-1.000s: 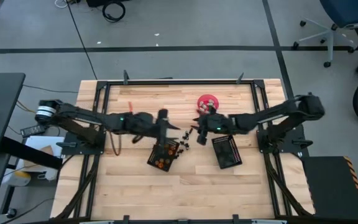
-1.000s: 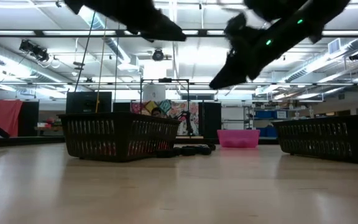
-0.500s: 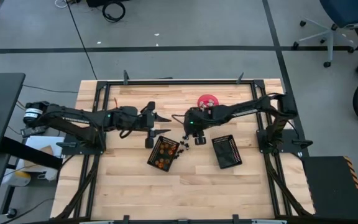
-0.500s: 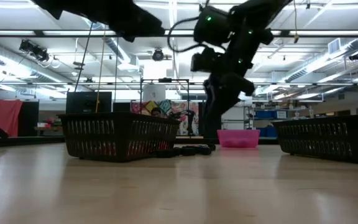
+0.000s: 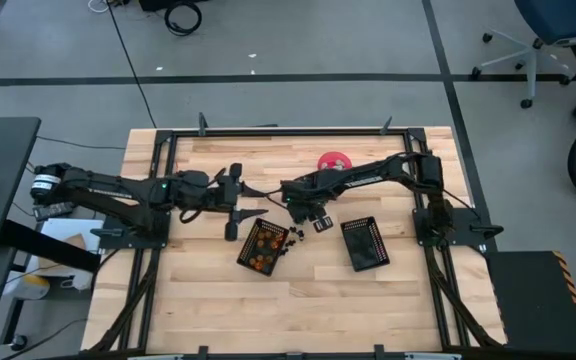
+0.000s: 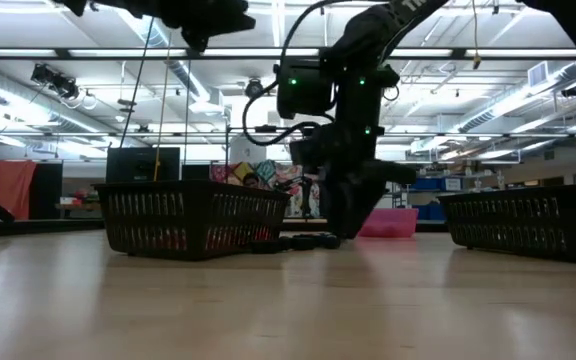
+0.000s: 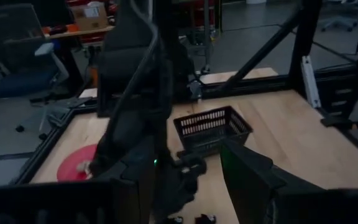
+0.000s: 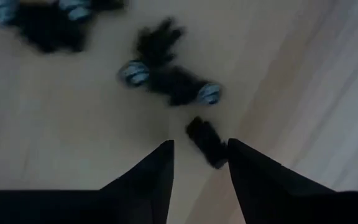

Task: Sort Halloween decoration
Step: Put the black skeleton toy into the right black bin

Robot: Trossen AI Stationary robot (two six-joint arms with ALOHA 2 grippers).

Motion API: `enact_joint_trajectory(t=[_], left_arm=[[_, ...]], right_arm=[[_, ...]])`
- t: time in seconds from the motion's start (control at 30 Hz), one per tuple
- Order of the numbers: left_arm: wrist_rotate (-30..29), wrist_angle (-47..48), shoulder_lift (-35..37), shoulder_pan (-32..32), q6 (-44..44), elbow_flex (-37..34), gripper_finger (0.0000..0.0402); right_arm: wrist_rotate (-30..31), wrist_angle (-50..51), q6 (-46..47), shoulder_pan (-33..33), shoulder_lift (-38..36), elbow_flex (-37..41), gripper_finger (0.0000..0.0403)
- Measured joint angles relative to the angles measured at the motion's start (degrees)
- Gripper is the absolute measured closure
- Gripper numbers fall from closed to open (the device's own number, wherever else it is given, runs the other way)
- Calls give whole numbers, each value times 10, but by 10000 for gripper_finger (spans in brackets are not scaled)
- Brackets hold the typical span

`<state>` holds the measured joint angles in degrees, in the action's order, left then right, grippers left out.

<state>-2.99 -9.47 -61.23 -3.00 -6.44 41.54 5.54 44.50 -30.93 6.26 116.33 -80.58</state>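
My right gripper should open, back away and center its fingers around that end [image 8: 217,162], because the small black piece [image 8: 206,140] is slanted with its near end beside one finger.
The Halloween decoration shows as loose black pieces [image 5: 306,229] lying on the table between the baskets. In the right wrist view they are fuzzy black pieces with pale blue-grey ends [image 8: 169,78], plus one small black piece [image 8: 206,142]. Orange and black pieces lie in the tilted black mesh basket [image 5: 263,247]. My right gripper [image 5: 302,207] is open and low over the loose pieces [image 6: 303,240]. Its fingertips [image 8: 199,147] stand on either side of the small black piece, and I see no touch. My left gripper [image 5: 251,200] is open and hovers left of the pile.
A second black mesh basket [image 5: 365,243] stands right of the pile. The pink round bowl [image 5: 334,161] sits near the far edge, partly behind my right arm in the low view [image 6: 396,222]. A black metal frame [image 5: 288,131] borders the table.
My right gripper has swung toward the table's left and come down from high above the table to just over the loose black pieces. My left gripper has drawn back toward the table's left edge. The pieces and baskets have stayed put.
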Motion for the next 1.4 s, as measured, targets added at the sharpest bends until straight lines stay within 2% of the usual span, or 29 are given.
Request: enact_joint_trajectory(t=[0.2,0.5,0.67,0.83,1.0,1.13,1.4], left_arm=[[0,10,18,-19,3,0,247],[0,11,24,-31,-17,0,247],[0,13,28,-31,-17,0,247],[0,14,29,-31,-17,0,246],[0,18,29,-29,-18,0,246],[0,16,29,-29,-17,0,246],[0,0,28,-33,3,0,246]], right_arm=[[-23,-10,-3,6,-2,0,290],[-26,-7,8,6,-2,0,366],[20,0,18,-4,-12,0,386],[23,29,23,-10,-26,-19,395],[23,54,36,-14,-27,-33,395],[-1,41,65,-10,-24,-33,382],[-12,6,104,14,-21,-13,294]])
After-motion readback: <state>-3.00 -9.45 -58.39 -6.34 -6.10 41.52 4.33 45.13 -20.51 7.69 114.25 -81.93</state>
